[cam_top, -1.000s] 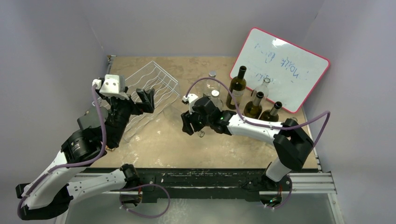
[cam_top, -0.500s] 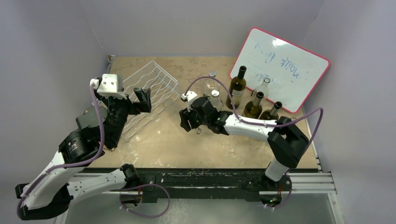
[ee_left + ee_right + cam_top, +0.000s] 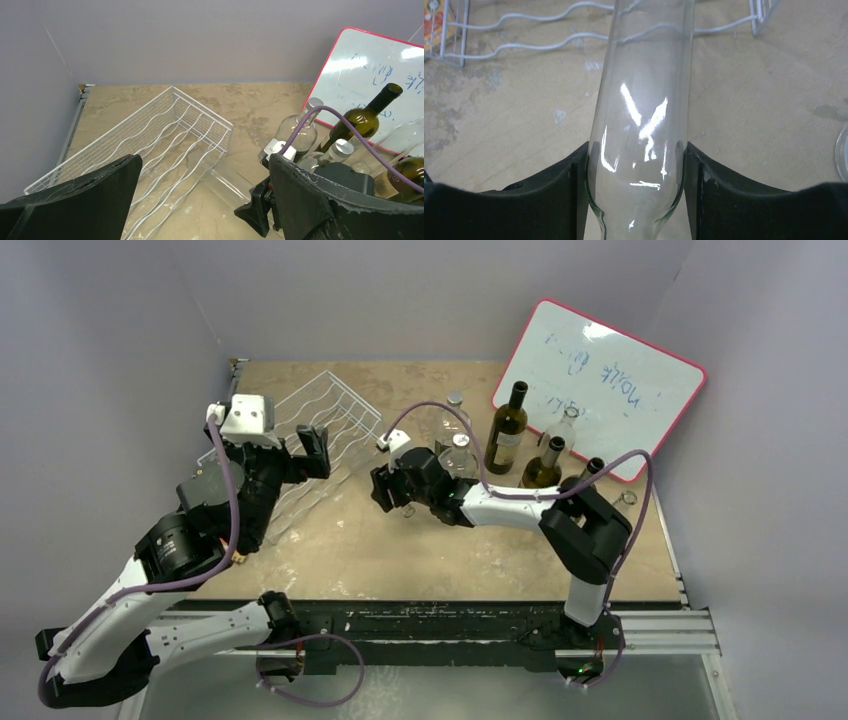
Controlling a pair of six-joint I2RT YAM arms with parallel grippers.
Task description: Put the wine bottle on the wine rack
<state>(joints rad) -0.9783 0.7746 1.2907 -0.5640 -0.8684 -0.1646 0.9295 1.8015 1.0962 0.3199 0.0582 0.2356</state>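
Note:
The clear bottle is lying level with its base (image 3: pixel 198 156) toward the open rack. My right gripper should therefore keep sliding the bottle in until the wavy bars (image 3: pixel 346 430) hold it up.
The white wire wine rack (image 3: pixel 325 420) lies at the back left of the table; it also shows in the left wrist view (image 3: pixel 165 125) and the right wrist view (image 3: pixel 524 45). My right gripper (image 3: pixel 385 490) is shut on a clear glass wine bottle (image 3: pixel 644 100), gripping it near the shoulder (image 3: pixel 636 150). The bottle (image 3: pixel 235 182) lies about level, with its base end over the rack's near corner. My left gripper (image 3: pixel 290 465) is open and empty above the rack's near side (image 3: pixel 204 165).
Several bottles stand at the back right: a dark green one (image 3: pixel 507 425), a clear one (image 3: pixel 455 412) and two dark ones (image 3: pixel 545 465). A pink-framed whiteboard (image 3: pixel 600 385) leans behind them. Grey walls close in the table.
My right gripper has carried the clear bottle leftward toward the rack. My left gripper has shifted slightly right over the rack and stays open.

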